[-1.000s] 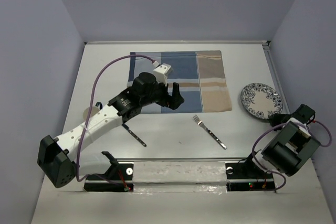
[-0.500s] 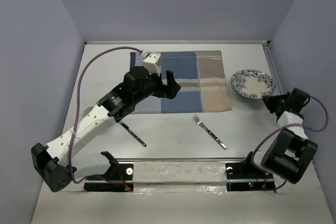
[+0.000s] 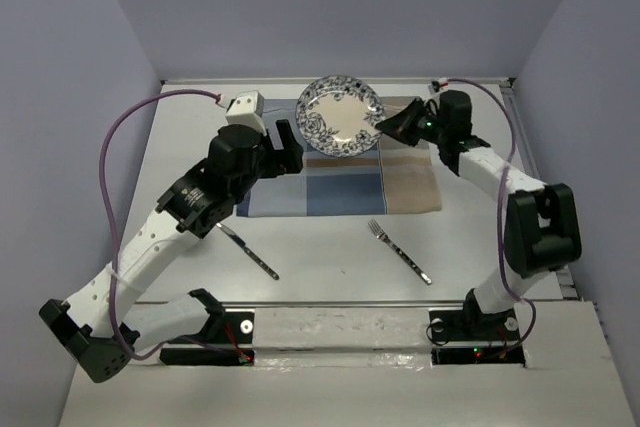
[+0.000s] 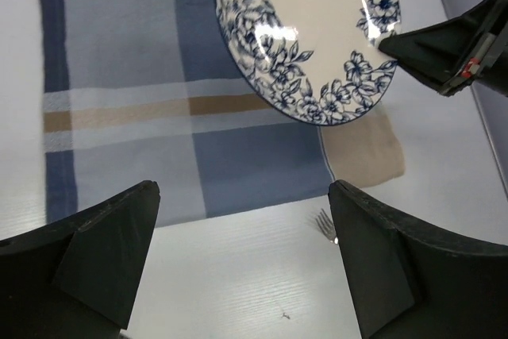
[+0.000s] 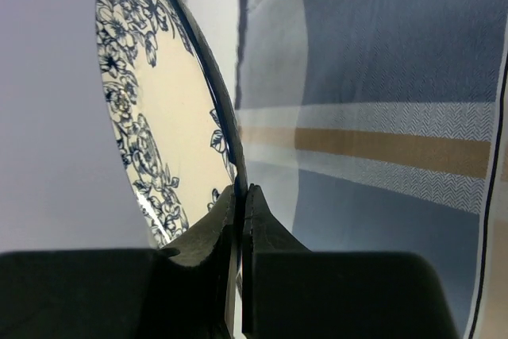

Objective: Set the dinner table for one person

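Note:
The blue-floral plate [image 3: 340,116] is face up above the clear striped placemat, so my right gripper goes on lowering it toward the placemat's middle [image 3: 338,164] until the plate's bottom sits flat.
The blue-floral plate [image 3: 338,115] is held tilted in the air over the far edge of the striped placemat [image 3: 405,175]. My right gripper [image 3: 388,128] is shut on the plate's right rim; in the right wrist view its jaws [image 5: 240,196] pinch the rim of the plate [image 5: 147,109]. My left gripper [image 3: 284,150] is open and empty above the placemat's left part; in the left wrist view [image 4: 242,263] the plate [image 4: 305,33] is ahead of it. A fork [image 3: 399,251] and a knife [image 3: 252,253] lie on the off-white dinner table [image 3: 330,252] in front of the placemat.
A metal rail [image 3: 340,325] runs along the table's near edge, between the arm bases. Grey walls close the table at the back and on both sides. The fork's tines [image 4: 324,226] show beside my left gripper's right finger.
My right arm has lifted the plate from the table's right side and carried it left over the placemat's far edge. My left arm has swung back and left, still open.

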Available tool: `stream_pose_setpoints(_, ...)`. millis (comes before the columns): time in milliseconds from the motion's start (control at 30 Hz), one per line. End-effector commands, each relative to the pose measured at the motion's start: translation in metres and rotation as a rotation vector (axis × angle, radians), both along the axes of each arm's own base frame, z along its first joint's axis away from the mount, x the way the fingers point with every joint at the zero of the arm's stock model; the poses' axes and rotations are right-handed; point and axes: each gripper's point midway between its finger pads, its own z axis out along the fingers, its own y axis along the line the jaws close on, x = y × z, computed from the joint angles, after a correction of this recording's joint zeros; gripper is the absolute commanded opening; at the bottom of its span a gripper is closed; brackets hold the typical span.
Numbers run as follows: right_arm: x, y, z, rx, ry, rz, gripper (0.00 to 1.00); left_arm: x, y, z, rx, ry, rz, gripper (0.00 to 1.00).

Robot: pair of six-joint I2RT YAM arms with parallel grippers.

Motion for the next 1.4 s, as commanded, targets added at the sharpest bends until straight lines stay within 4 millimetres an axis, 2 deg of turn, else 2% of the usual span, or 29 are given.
stream_pose_setpoints(0,0.021,0.048,0.020,0.034,-0.093,0.103,0.00,-0.003,0.048,0.004,-0.005,0.001,0.164,0.99)
stream_pose_setpoints(67,0.027,0.061,0.015,0.025,-0.090,0.127,0.00,-0.004,0.057,0.000,-0.004,0.010,0.175,0.99)
stream_pose_setpoints(100,0.031,0.069,-0.003,0.023,-0.053,0.144,0.00,-0.006,0.063,-0.004,-0.006,0.022,0.175,0.99)
stream_pose_setpoints(167,0.037,0.070,-0.012,0.020,-0.035,0.141,0.00,-0.009,0.066,-0.006,-0.008,0.026,0.171,0.99)
stream_pose_setpoints(200,0.041,0.070,-0.025,0.011,-0.014,0.135,0.00,-0.012,0.068,-0.009,-0.007,0.027,0.167,0.99)
stream_pose_setpoints(300,0.045,0.071,-0.046,0.001,0.026,0.131,0.00,-0.016,0.072,-0.015,-0.001,0.035,0.172,0.99)
stream_pose_setpoints(533,0.043,0.073,-0.083,-0.031,0.093,0.132,0.00,-0.013,0.072,-0.016,0.011,0.028,0.164,0.99)
stream_pose_setpoints(733,0.036,0.069,-0.127,-0.077,0.203,0.135,0.00,-0.008,0.067,-0.014,0.005,0.018,0.150,0.99)
stream_pose_setpoints(767,0.031,0.067,-0.137,-0.100,0.234,0.138,0.19,-0.007,0.066,-0.014,0.002,0.016,0.148,0.99)
stream_pose_setpoints(800,0.029,0.065,-0.141,-0.113,0.247,0.138,0.30,-0.006,0.065,-0.012,0.000,0.011,0.146,0.99)
stream_pose_setpoints(900,0.025,0.057,-0.142,-0.170,0.253,0.123,0.55,-0.003,0.064,-0.010,0.004,0.003,0.145,0.99)
stream_pose_setpoints(967,0.028,0.055,-0.128,-0.206,0.205,0.132,0.73,0.002,0.063,-0.004,0.009,-0.013,0.141,0.99)
stream_pose_setpoints(1067,0.023,0.050,-0.100,-0.261,0.168,0.149,0.80,0.009,0.059,0.009,0.009,-0.042,0.133,0.99)
stream_pose_setpoints(1100,0.017,0.046,-0.083,-0.295,0.130,0.160,0.80,0.011,0.058,0.013,0.014,-0.052,0.127,0.99)
stream_pose_setpoints(1167,0.002,0.039,-0.075,-0.332,0.116,0.173,0.80,0.016,0.054,0.021,0.012,-0.071,0.116,0.99)
stream_pose_setpoints(1200,-0.023,0.035,-0.093,-0.373,0.165,0.209,0.79,0.017,0.053,0.023,0.012,-0.077,0.111,0.99)
stream_pose_setpoints(1233,-0.037,0.030,-0.098,-0.392,0.187,0.218,0.77,0.018,0.052,0.024,0.013,-0.084,0.105,0.99)
stream_pose_setpoints(1267,-0.055,0.025,-0.091,-0.416,0.176,0.217,0.75,0.018,0.050,0.023,0.013,-0.084,0.097,0.99)
stream_pose_setpoints(1300,-0.095,0.016,-0.128,-0.473,0.281,0.258,0.74,0.019,0.049,0.021,0.015,-0.084,0.093,0.99)
stream_pose_setpoints(1333,-0.096,0.016,-0.113,-0.484,0.229,0.250,0.74,0.019,0.048,0.020,0.014,-0.085,0.088,0.99)
stream_pose_setpoints(1367,-0.134,0.004,-0.133,-0.541,0.292,0.256,0.73,0.019,0.047,0.015,0.013,-0.081,0.081,0.99)
